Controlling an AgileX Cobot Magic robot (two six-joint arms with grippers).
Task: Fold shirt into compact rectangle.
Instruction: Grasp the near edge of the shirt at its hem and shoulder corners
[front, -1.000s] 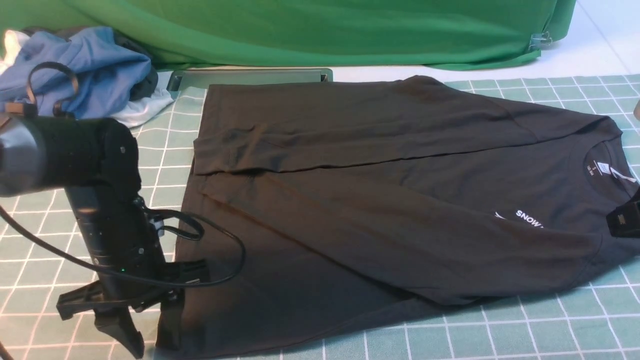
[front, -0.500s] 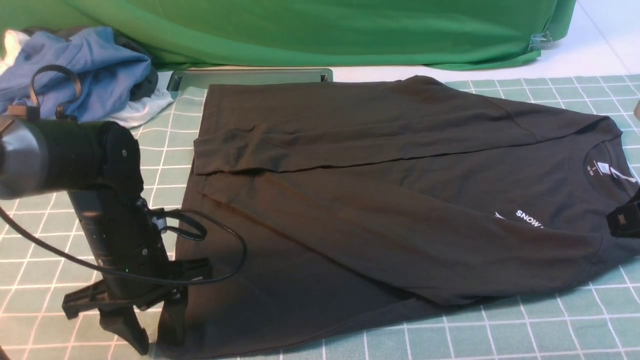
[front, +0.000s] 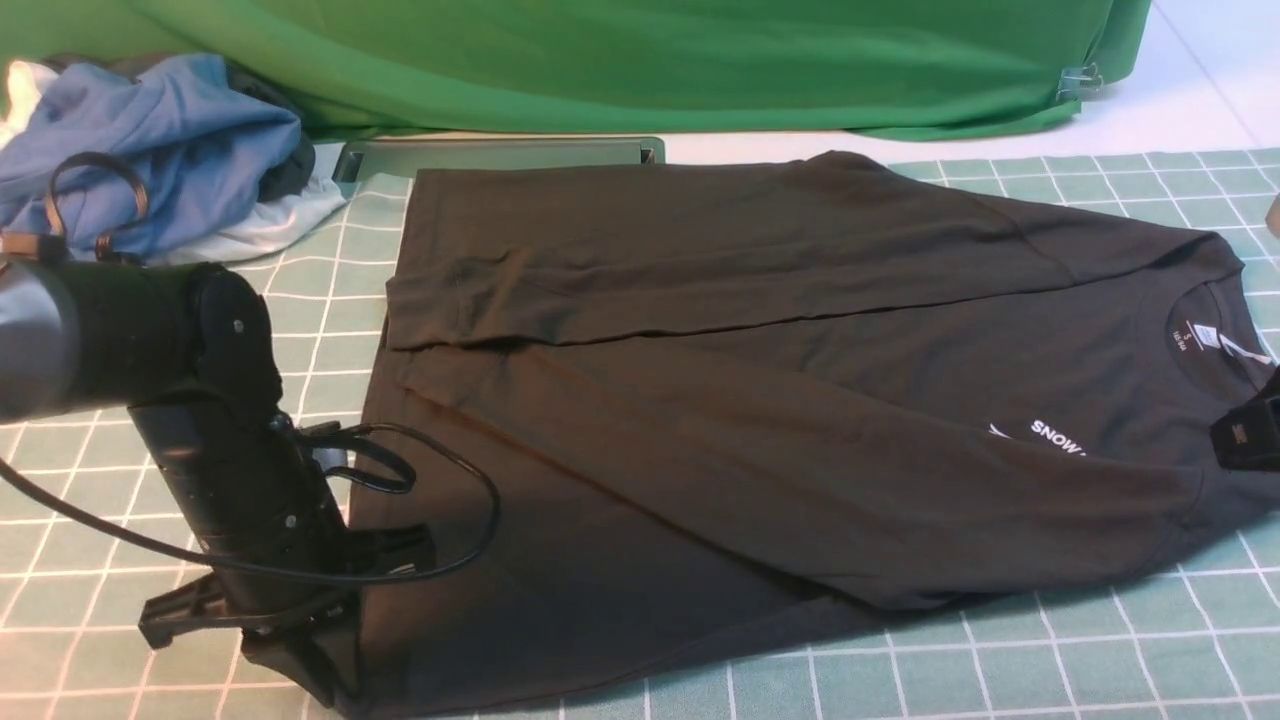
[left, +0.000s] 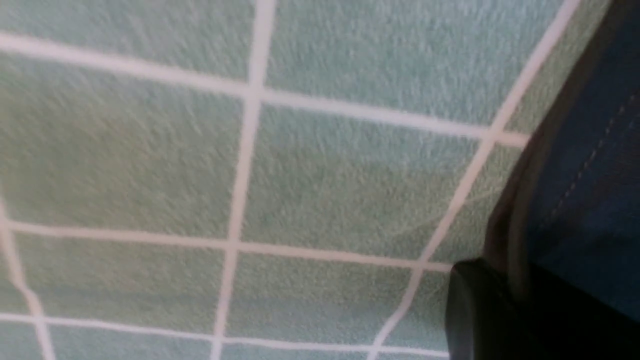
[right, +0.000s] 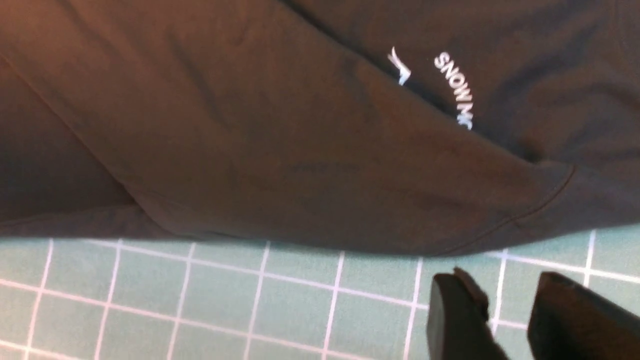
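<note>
Both sleeves (front: 768, 456) are lying flat across the body of the shirt. The sleeves will move along with it and end up hidden inside when I fold the shirt over.
The black shirt (front: 760, 400) lies flat on the checked mat, both sleeves folded across its body, collar to the right. Its white neck label (front: 1197, 338) and "SNOW" print (front: 1058, 437) show near the collar. My left gripper (front: 335, 665) sits at the near left hem corner; in the left wrist view the stitched hem (left: 590, 175) runs in beside a black finger (left: 475, 310), and the jaws look shut on it. My right gripper (right: 510, 305) hovers open over bare mat, just off the shirt's (right: 300, 150) shoulder edge, and shows only partly (front: 1250, 435) at the front view's right edge.
A heap of blue and white garments (front: 160, 140) lies at the back left. The bright green cloth (front: 640, 60) drapes along the back, with a flat grey-green board (front: 500, 155) before it. The green checked mat (front: 1000, 660) covers the table.
My left arm has shifted right onto the hem corner and its fingers have drawn together. The right gripper and the shirt have barely moved.
</note>
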